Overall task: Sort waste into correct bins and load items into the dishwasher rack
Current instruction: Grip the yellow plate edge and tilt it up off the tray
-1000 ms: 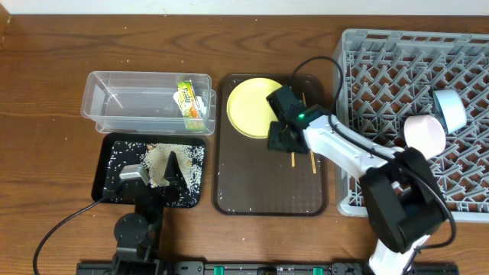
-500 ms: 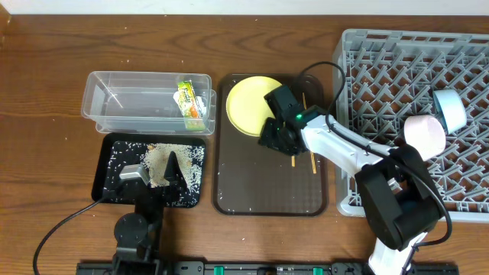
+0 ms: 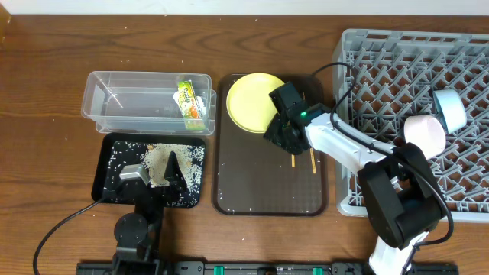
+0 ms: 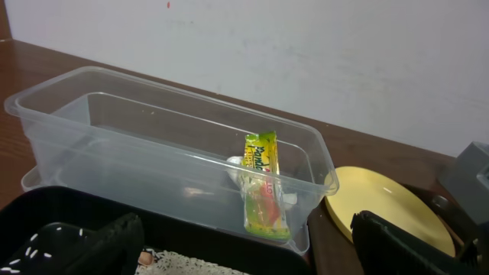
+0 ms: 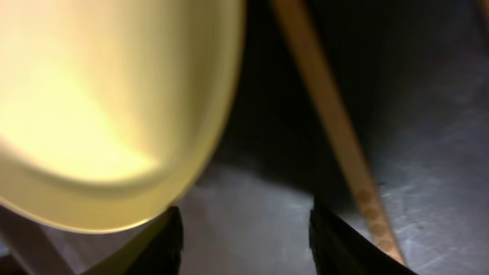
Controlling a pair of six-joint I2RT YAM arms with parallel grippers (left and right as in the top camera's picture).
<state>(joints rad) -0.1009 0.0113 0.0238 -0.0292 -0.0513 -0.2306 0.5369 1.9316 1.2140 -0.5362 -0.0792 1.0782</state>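
Observation:
My right gripper needs to move its fingers over the plate until they straddle its rim (image 5: 197, 162) before it closes, because they are on both sides of a patch of brown tray (image 5: 246, 221) beside the plate's rim.
The pale yellow plate (image 3: 250, 103) lies at the back of the brown tray, with two chopsticks (image 3: 312, 155) to its right. My right gripper (image 3: 277, 134) is open and low at the plate's front right edge. In the right wrist view its fingers (image 5: 244, 244) straddle bare tray between the plate rim (image 5: 114, 99) and a chopstick (image 5: 336, 130). The snack wrapper (image 3: 191, 101) lies in the clear tub (image 3: 130, 107). Rice scraps (image 3: 164, 156) lie in the black tray (image 3: 99, 172), over which my left gripper (image 3: 164, 174) hovers open and empty. The blue bowl (image 3: 451, 107) and pinkish bowl (image 3: 425, 131) sit in the grey rack (image 3: 382, 69).
The brown serving tray (image 3: 260, 179) stands between the bins and the rack. The left wrist view shows the tub (image 4: 153, 145), the wrapper (image 4: 263, 187), the plate (image 4: 382, 210) and the black tray's rim (image 4: 191, 241). A black cable loops over the rack's left edge.
My right gripper shifted slightly, and the plate moved slightly toward the back. The left arm has not moved.

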